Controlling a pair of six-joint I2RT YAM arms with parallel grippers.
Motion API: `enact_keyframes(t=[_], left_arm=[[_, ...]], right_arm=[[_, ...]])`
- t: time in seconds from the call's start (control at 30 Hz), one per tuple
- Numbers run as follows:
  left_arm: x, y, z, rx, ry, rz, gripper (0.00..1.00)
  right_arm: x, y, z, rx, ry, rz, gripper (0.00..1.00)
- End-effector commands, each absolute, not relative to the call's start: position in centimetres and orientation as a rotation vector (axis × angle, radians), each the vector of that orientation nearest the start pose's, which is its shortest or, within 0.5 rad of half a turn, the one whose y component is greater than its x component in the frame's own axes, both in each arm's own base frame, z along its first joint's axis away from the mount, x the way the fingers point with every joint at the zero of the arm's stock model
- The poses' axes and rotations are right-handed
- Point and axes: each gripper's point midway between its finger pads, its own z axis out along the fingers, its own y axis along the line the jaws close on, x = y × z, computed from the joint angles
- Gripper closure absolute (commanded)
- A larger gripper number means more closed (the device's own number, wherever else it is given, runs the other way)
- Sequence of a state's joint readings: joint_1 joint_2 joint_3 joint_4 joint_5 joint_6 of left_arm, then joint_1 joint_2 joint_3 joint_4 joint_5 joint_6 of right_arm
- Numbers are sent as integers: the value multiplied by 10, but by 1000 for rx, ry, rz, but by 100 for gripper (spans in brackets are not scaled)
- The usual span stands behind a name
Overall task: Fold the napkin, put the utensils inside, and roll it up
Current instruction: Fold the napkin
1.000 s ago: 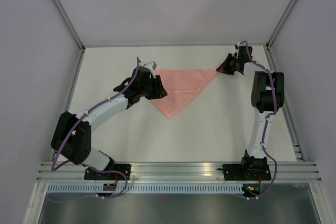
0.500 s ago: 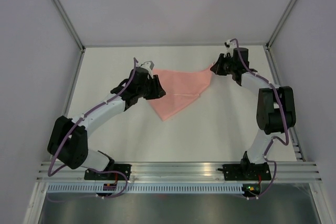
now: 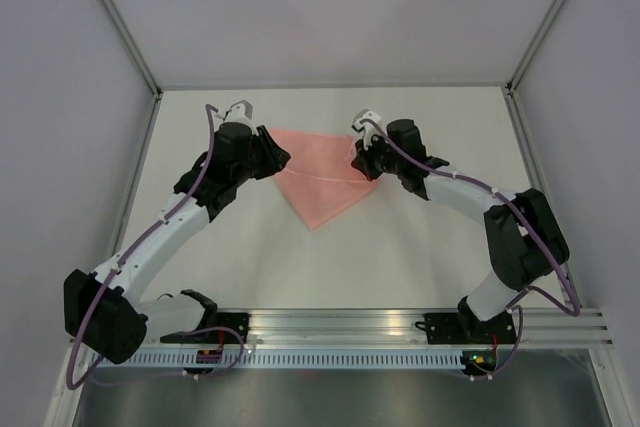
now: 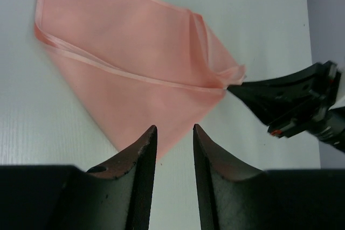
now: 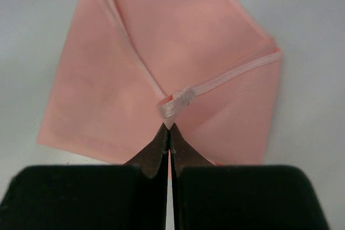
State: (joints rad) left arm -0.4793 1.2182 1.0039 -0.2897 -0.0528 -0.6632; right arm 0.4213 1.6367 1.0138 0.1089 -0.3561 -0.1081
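Observation:
The napkin's near point is flat and clear, so my right gripper should keep moving the napkin's hemmed corner toward it until the corner is just inside that point.
The pink napkin lies partly folded on the white table, pointed toward the near side. My right gripper is shut on the napkin's right corner and holds it over the napkin's right edge. The right wrist view shows the hemmed corner pinched at the closed tips, with the napkin spread beyond them. My left gripper is at the napkin's left edge. In the left wrist view it is open and empty, with the napkin ahead and the right gripper beyond. No utensils are in view.
The white table is enclosed by grey walls with frame posts at the back corners. An aluminium rail carrying the arm bases runs along the near edge.
My right gripper has carried the napkin's right corner leftward, from the far right to over the napkin's right edge. My left gripper has moved left and back, off the napkin's left corner.

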Motion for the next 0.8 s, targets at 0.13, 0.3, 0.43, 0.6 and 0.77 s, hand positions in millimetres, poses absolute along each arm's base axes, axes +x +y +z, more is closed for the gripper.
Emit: enact_keyframes(t=[0.13, 0.3, 0.43, 0.6, 0.77], left_arm=[[334, -175, 264, -344, 2031, -622, 64], [331, -172, 267, -347, 2027, -616, 64], [330, -172, 263, -340, 2039, -615, 64], [327, -172, 257, -332, 2051, -612, 63], [324, -172, 248, -330, 2065, -610, 60]], right_arm=[[362, 293, 126, -1051, 1828, 514, 99], [331, 324, 105, -1193, 1816, 516, 100], [318, 336, 86, -1259, 1831, 509, 100], [306, 345, 62, -1321, 1860, 511, 100], [303, 352, 50, -1346, 1887, 532, 95]])
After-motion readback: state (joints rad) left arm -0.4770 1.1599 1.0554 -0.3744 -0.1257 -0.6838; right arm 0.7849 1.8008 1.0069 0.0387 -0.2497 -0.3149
